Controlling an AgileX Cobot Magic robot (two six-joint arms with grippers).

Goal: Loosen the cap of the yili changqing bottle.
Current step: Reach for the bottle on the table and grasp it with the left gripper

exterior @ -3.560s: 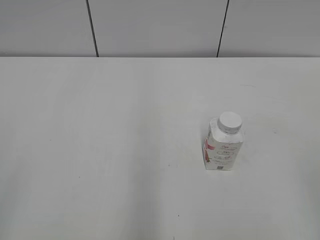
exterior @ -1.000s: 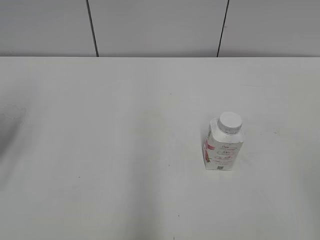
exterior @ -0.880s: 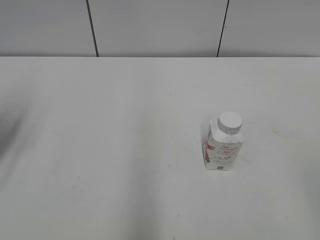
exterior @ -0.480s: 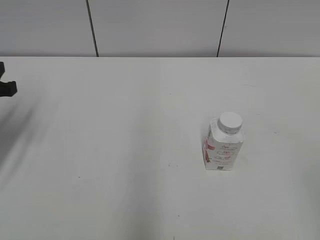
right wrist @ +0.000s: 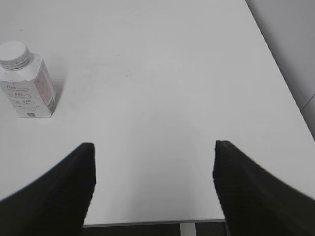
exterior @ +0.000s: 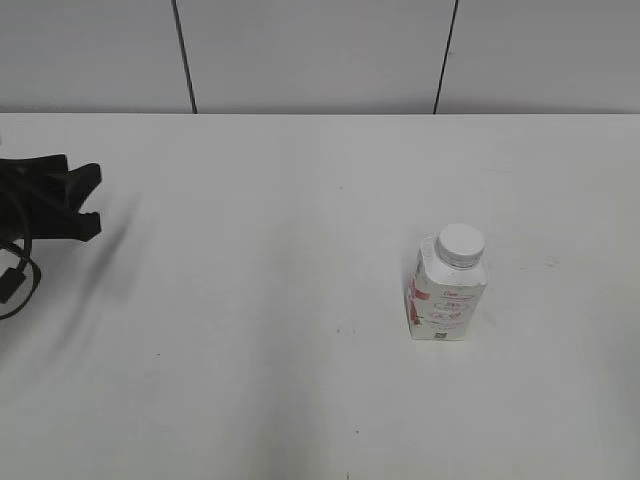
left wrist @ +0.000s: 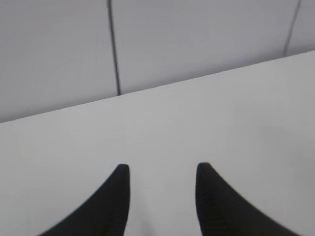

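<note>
The white cap (exterior: pixel 461 241) will twist and stay in place on the neck when I turn it, because the ribbed side (exterior: pixel 459 259) goes round the cap.
The yili changqing bottle (exterior: pixel 447 295) stands upright on the white table, right of centre, with its white ribbed cap (exterior: pixel 461 243) on the neck. It also shows in the right wrist view (right wrist: pixel 28 86), top left, cap (right wrist: pixel 13 53) on. My left gripper (exterior: pixel 92 200) is open and empty at the far left of the exterior view, well away from the bottle; in its wrist view (left wrist: pixel 161 169) only bare table lies between the fingers. My right gripper (right wrist: pixel 153 150) is open wide and empty above the table's near edge, right of the bottle. It is outside the exterior view.
The white table (exterior: pixel 260 300) meets a grey panelled wall (exterior: pixel 320 50) at the back. The table's right edge (right wrist: pixel 280 83) and near edge (right wrist: pixel 147 222) show in the right wrist view. A black cable (exterior: pixel 15 280) hangs by the left arm.
My left gripper has come into the exterior view from the left edge and moved right over the table. The bottle has not moved.
</note>
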